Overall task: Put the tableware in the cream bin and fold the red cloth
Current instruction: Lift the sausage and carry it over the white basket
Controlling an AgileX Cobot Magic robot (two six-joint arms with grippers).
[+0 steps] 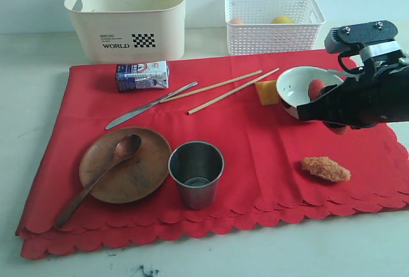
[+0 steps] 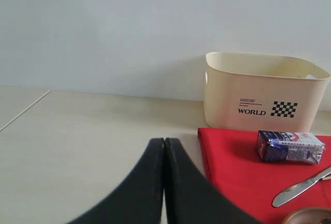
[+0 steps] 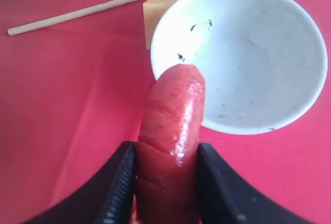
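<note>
The white basket [image 1: 273, 38] holds food and has room [image 1: 259, 19] beside the lemon. I should keep carrying the red sausage with my right gripper until it hangs over that room.
The red cloth [image 1: 255, 142] lies spread on the table, with the cream bin [image 1: 128, 27] behind its far left. On the cloth are a wooden plate [image 1: 137, 174] with a wooden spoon [image 1: 96, 184] across it, a steel cup [image 1: 196, 173], a knife [image 1: 150, 105], two chopsticks [image 1: 220, 87] and a white bowl [image 1: 300, 85]. My right gripper [image 3: 166, 150] is shut on a red sausage [image 3: 173, 125], whose tip reaches over the rim of the empty bowl [image 3: 248, 53]. My left gripper [image 2: 164, 142] is shut and empty, high over bare table left of the cloth [image 2: 238, 167], facing the bin [image 2: 264, 92].
A white lattice basket [image 1: 275, 24] at the back right holds a lemon [image 1: 282, 19] and an egg [image 1: 236, 20]. A milk carton [image 1: 142, 75], a yellow block [image 1: 266, 91] beside the bowl and a fried nugget [image 1: 326, 169] lie on the cloth.
</note>
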